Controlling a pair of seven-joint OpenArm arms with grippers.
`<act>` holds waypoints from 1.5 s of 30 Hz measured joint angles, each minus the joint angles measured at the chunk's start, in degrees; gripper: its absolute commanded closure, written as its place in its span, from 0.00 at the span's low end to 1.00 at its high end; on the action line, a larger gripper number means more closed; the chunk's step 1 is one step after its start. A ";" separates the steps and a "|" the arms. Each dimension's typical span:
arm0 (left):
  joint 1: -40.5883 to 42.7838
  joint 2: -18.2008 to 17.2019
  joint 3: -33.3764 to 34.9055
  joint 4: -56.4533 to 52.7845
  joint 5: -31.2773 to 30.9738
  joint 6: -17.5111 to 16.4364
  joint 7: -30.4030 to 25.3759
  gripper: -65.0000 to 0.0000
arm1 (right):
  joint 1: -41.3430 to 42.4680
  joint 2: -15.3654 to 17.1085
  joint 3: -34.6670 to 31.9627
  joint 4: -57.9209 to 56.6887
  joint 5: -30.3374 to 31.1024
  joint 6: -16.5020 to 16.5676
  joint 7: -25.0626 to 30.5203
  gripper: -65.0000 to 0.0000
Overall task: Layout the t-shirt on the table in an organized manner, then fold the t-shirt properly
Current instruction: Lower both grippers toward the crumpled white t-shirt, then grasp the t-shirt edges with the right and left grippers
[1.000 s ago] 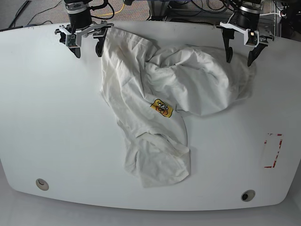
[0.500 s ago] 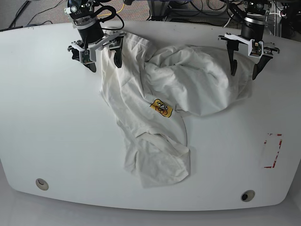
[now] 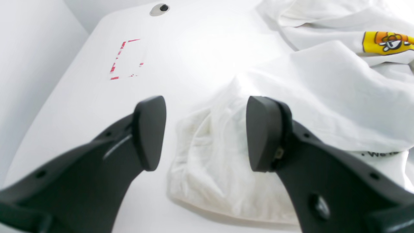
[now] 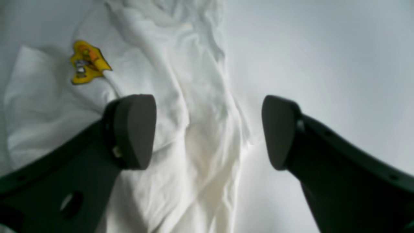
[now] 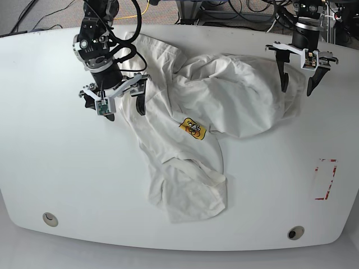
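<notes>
The white t-shirt (image 5: 235,98) is bunched up by loose folds (image 5: 203,70), so it will open out between my grippers and show a large hidden print when I lift it.
The white t-shirt (image 5: 213,106) lies crumpled across the middle of the table (image 5: 56,168), its yellow logo patch (image 5: 192,128) facing up. My right gripper (image 5: 123,112) hangs open over the shirt's left edge; in the right wrist view its fingers (image 4: 134,129) straddle a wrinkled band of cloth (image 4: 200,129) with nothing gripped. My left gripper (image 5: 296,89) stands open above the shirt's far right edge; in the left wrist view (image 3: 205,132) a bunched hem (image 3: 210,168) lies below and between its fingertips. A line of small black print (image 3: 381,153) peeks out under a fold.
A red-outlined rectangle mark (image 5: 324,179) sits at the table's right side, also in the left wrist view as the red mark (image 3: 126,60). Two small round holes (image 5: 50,218) (image 5: 295,232) are near the front edge. Cables and equipment (image 5: 224,8) lie behind the far edge.
My right gripper has come forward from the table's far edge to hang over the shirt's left edge. My left gripper has shifted slightly right and forward. The shirt has not moved.
</notes>
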 measured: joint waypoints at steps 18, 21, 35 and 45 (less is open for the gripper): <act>-0.13 0.07 -0.02 -0.02 0.02 -0.20 0.00 0.43 | 15.32 1.68 0.09 -15.32 -0.72 3.39 -5.35 0.25; -0.13 0.07 -0.02 -0.02 0.02 -0.22 0.04 0.43 | 16.17 2.62 -0.09 -17.68 -0.35 3.45 -5.25 0.25; -0.11 -0.04 -0.04 -0.02 0.02 -0.20 0.07 0.43 | 19.67 3.30 -0.04 -27.78 -0.24 8.59 -5.20 0.26; -0.13 0.07 -0.04 -0.02 0.02 -0.17 2.84 0.43 | 20.06 3.34 0.00 -28.52 -0.22 11.08 -5.05 0.70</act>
